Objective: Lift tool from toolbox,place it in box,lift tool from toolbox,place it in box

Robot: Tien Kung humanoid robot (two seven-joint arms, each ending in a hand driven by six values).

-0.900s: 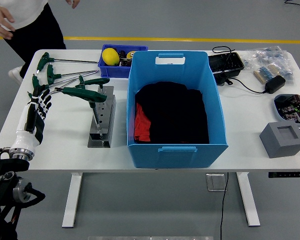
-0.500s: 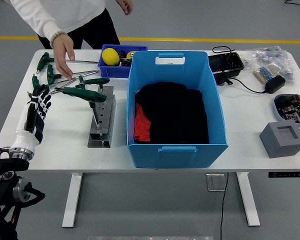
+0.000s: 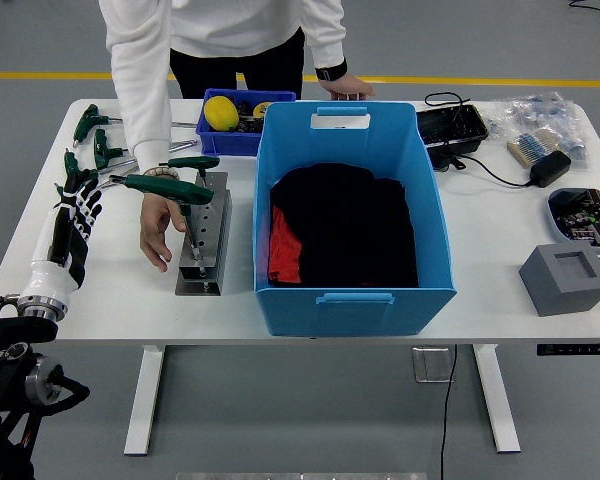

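Note:
The wrench's shaft (image 3: 193, 241) goes down into the metal stand under the green T-handle (image 3: 165, 189), so I expect a longer hidden part of the shaft to slide up when I lift.
A metal tool stand (image 3: 204, 238) sits left of the big blue box (image 3: 355, 298). Two green T-handle wrenches (image 3: 166, 187) stand in it, the second handle (image 3: 193, 162) further back. More green-handled wrenches (image 3: 104, 150) lie loose on the table at the far left. My left hand (image 3: 78, 203) rests on the table left of the stand, fingers spread, holding nothing. A person's hand (image 3: 157, 226) hangs right beside the stand's left face, under the front wrench handle. The person's other hand (image 3: 344, 88) rests at the box's far rim. Black and red cloth (image 3: 340, 235) lies in the box.
A small blue bin (image 3: 212, 135) with a yellow ball (image 3: 220, 112) stands behind the stand. On the right side are a black tray (image 3: 450, 130), a power adapter (image 3: 552, 167), bags of parts (image 3: 540, 120), a round device (image 3: 583, 215) and a grey block (image 3: 567, 279).
The person stepped in behind the table. One hand moved from the loose wrenches down to the stand's left side, and the other came to the box's far rim. My left hand stayed still.

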